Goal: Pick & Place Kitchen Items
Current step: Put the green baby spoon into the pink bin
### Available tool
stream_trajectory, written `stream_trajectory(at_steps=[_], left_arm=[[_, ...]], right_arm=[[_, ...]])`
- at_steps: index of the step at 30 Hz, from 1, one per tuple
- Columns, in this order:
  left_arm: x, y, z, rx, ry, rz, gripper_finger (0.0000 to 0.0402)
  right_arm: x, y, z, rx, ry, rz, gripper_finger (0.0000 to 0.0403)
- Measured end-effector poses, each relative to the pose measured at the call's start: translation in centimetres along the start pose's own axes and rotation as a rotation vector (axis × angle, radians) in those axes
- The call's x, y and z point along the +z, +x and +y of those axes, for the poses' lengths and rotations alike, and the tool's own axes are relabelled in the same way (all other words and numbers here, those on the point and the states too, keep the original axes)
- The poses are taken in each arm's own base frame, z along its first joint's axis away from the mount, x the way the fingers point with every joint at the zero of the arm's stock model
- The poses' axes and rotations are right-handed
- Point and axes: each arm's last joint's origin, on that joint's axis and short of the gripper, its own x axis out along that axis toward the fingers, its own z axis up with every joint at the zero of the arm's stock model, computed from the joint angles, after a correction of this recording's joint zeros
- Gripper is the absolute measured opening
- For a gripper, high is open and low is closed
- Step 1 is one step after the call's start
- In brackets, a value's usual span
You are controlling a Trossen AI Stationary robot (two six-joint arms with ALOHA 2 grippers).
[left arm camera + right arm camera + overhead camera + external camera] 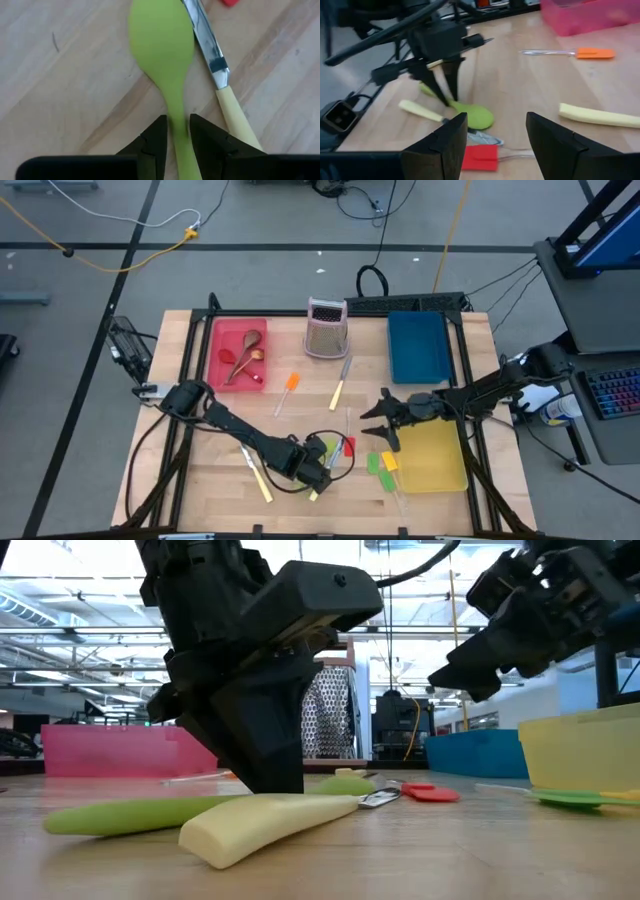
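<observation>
The green spoon lies tight (192, 31) up against the knife, so my right gripper should rise a little while my left gripper moves the spoon out of the way toward the orange spatula (292, 381).
A green spoon (161, 45) lies flat on the wooden table, bowl pointing away from my left gripper (177, 122). That gripper stands near the table's near edge (318, 463) and is shut on the spoon's handle. A cream-handled knife (227, 102) lies right beside the spoon. My right gripper (495, 142) hovers open above the table (380, 420), by the left edge of the yellow tray (435, 465), touching nothing. A red spatula (480, 157) lies below it. My left gripper pinches the green spoon's handle (176, 117) between its two fingers (156, 140), just behind the bowl. The fingers come from above, pointing down (444, 85), and lie across the handle. The spoon lies on the table (130, 815), not lifted.
The red tray (225, 330) at far left holds brown and red spoons. A metal grater (326, 330) and a blue tray (418, 345) stand at the far edge. An orange spatula (290, 385), another knife (340, 385), a knife (255, 470) and green and yellow spatulas (381, 466) lie about.
</observation>
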Motion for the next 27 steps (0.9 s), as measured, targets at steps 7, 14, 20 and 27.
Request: stream_trajectory(at_steps=[7, 14, 20, 27], left_arm=[[0.1, 0.1, 1.0, 0.082, 0.192, 0.033, 0.009], [0.8, 0.5, 2.0, 0.158, 0.252, 0.005, 0.009], [0.9, 0.7, 2.3, 0.179, 0.22, -0.012, 0.0031], [0.8, 0.5, 2.4, 0.189, 0.182, -0.022, 0.0025]], right_arm=[[-0.2, -0.1, 0.8, 0.03, -0.012, 0.006, 0.0196], [-0.4, -0.2, 1.2, -0.054, -0.019, -0.02, 0.0196], [0.0, -0.1, 1.0, -0.069, -0.082, -0.052, 0.0196], [1.6, -0.3, 0.1, -0.222, -0.114, -0.211, 0.0196]])
